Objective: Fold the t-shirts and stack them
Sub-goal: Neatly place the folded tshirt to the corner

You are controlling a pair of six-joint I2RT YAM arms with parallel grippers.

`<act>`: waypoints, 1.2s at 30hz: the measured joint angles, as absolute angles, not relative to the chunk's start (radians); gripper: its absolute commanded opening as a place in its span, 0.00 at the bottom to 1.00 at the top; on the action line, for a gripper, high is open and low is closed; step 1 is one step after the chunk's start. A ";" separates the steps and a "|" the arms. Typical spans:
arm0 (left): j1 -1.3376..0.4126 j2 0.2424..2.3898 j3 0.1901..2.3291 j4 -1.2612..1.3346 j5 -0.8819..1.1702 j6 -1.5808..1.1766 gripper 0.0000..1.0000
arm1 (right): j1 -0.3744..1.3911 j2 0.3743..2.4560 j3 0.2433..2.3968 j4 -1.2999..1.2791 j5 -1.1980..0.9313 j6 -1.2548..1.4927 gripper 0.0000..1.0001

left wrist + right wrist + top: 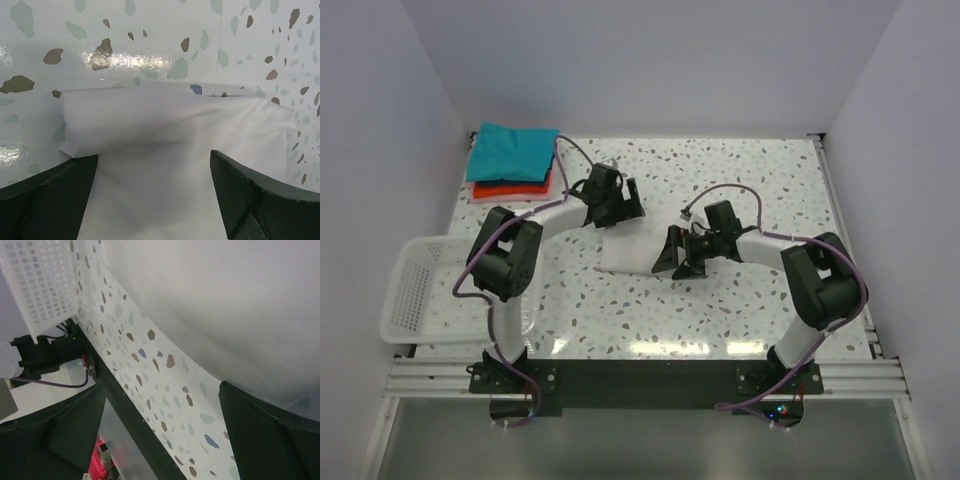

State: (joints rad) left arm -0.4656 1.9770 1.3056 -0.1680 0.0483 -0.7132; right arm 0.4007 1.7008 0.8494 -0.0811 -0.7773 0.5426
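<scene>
Both open fingers of my left gripper are over the white t-shirt's folded face (632, 248). I should back up, put one finger on each side of its side edge (601, 252) near the basket and lift from there.
The white t-shirt (628, 249) lies folded in a small rectangle at the middle of the table. My left gripper (622, 207) is open at its far edge. In the left wrist view the white t-shirt (175, 130) fills the space between the spread fingers (50, 200) of the left gripper (152, 197), which hold nothing. My right gripper (676, 256) is open at the shirt's right edge. In the right wrist view the right gripper (162, 435) is empty over bare table beside the white t-shirt (225, 305). The teal t-shirt (514, 150) lies folded on the red-orange t-shirt (508, 189) at the back left.
A white plastic mesh basket (412, 292) stands at the table's left edge, and shows in the right wrist view (40, 280). The black front rail (640, 375) runs along the near edge. White walls close in the table on three sides.
</scene>
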 measured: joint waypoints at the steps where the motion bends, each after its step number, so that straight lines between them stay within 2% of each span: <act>1: -0.464 1.977 1.306 -0.164 0.048 -0.713 1.00 | 0.400 1.709 0.842 -0.081 -0.777 0.542 0.99; 14: -0.448 1.974 1.305 -0.153 0.049 -0.694 1.00 | 0.381 1.713 0.820 -0.071 -0.779 0.535 0.99; 25: -0.445 1.754 1.303 -0.253 -0.018 -0.628 1.00 | 0.377 1.298 0.898 -0.347 -0.651 0.390 0.99; 36: -0.445 1.777 1.245 -0.366 -0.113 -0.608 1.00 | 0.377 1.143 0.915 -0.527 -0.434 0.349 0.99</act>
State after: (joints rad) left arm -0.4450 1.7775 1.2453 -0.3656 -0.1131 -0.6079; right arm 0.3775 1.1435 0.9146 -0.5274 -0.4339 0.3492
